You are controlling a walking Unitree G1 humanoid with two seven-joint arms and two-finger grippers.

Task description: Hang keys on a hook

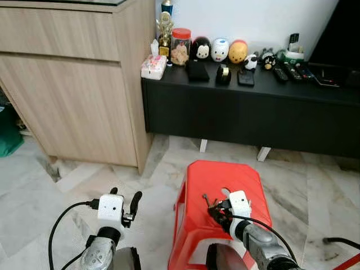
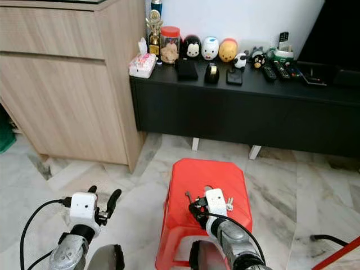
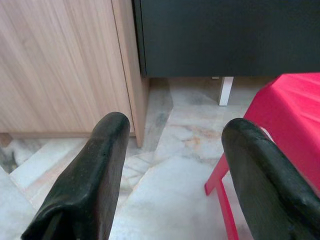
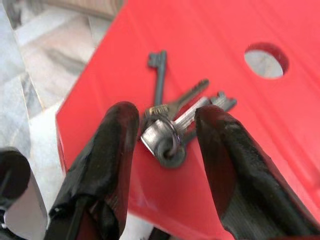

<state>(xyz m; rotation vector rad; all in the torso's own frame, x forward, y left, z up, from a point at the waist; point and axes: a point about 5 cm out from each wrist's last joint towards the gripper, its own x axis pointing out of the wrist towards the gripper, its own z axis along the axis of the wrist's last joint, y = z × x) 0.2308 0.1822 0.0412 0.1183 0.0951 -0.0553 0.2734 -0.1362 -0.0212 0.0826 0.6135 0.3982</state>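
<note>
The robot's right gripper will have the keys (image 4: 189,118) dangling and swinging below it when it carries them, because they fan out loosely around a thin ring (image 4: 174,137).
A bunch of metal keys (image 4: 172,112) on a ring lies on the top of a red plastic stool (image 1: 225,174), near its front left part and close to the stool's round hole (image 4: 266,60). My right gripper (image 4: 167,120) is low over the stool, open, with one black finger on each side of the key ring. The ring rests close against one finger (image 4: 107,150). In the left eye view the same gripper (image 1: 215,211) sits over the keys (image 1: 207,199). My left gripper (image 1: 125,198) hangs open over the floor left of the stool, holding nothing.
A tall wooden cabinet (image 1: 73,84) stands at the left. A low black console (image 1: 253,107) runs along the back wall, carrying a tissue box, a jar, toy figures and remotes. Marble floor (image 1: 163,163) lies around the stool. A black cable (image 1: 337,242) lies at the right.
</note>
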